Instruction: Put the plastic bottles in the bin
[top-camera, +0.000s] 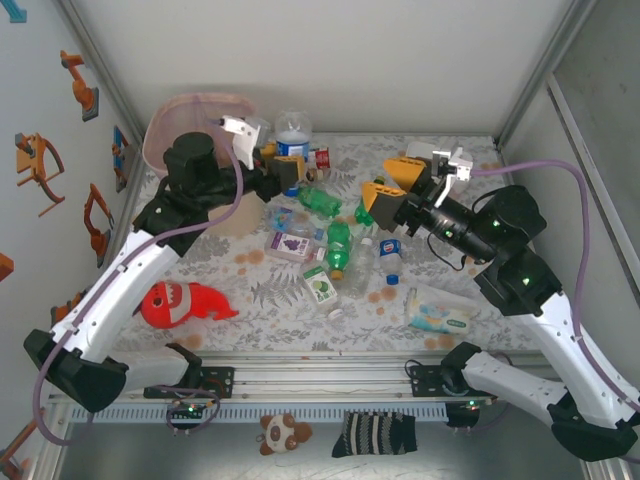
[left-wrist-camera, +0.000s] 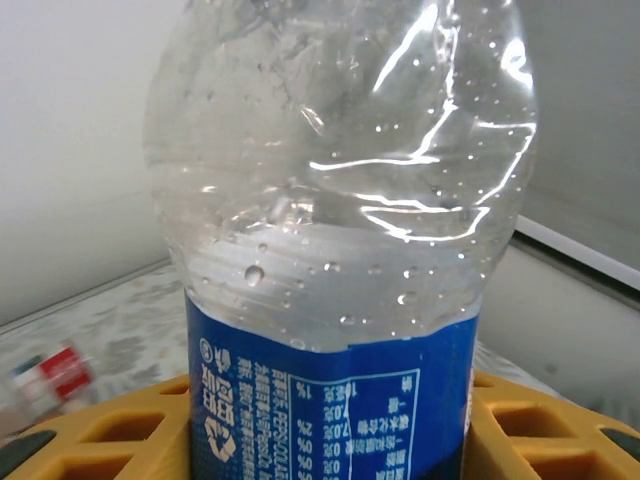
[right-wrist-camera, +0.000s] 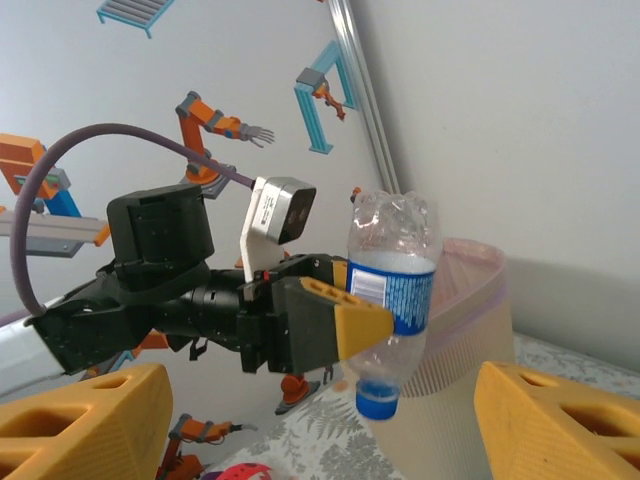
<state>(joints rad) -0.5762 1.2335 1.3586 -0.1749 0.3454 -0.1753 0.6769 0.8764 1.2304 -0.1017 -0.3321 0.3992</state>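
Observation:
My left gripper should keep carrying the bottle until it hangs inside the bin, because the yellow fingers hold the bottle's blue label (right-wrist-camera: 408, 300) and the bin's opening (top-camera: 190, 115) is open.
My left gripper (top-camera: 290, 168) is shut on a clear bottle (top-camera: 294, 133) with a blue label, held cap-down above the table's back middle. In the left wrist view the bottle (left-wrist-camera: 335, 250) sits between the yellow fingers (left-wrist-camera: 120, 430). The right wrist view shows that bottle (right-wrist-camera: 392, 250) and the left gripper (right-wrist-camera: 395, 315) in front of the pink-beige bin (right-wrist-camera: 470, 320). The bin (top-camera: 170, 125) stands at the back left, left of the held bottle. My right gripper (top-camera: 392, 185) is open and empty, as its wrist view (right-wrist-camera: 320, 440) shows. Green bottles (top-camera: 320, 200) (top-camera: 338, 246) and a clear one (top-camera: 390, 262) lie mid-table.
A red plush fish (top-camera: 185, 303) lies front left and a pale wipes pack (top-camera: 440, 312) front right. Small cartons (top-camera: 290, 243) (top-camera: 320, 285) lie among the bottles, and a red-labelled bottle (top-camera: 322, 158) lies near the back. White walls enclose the table on three sides.

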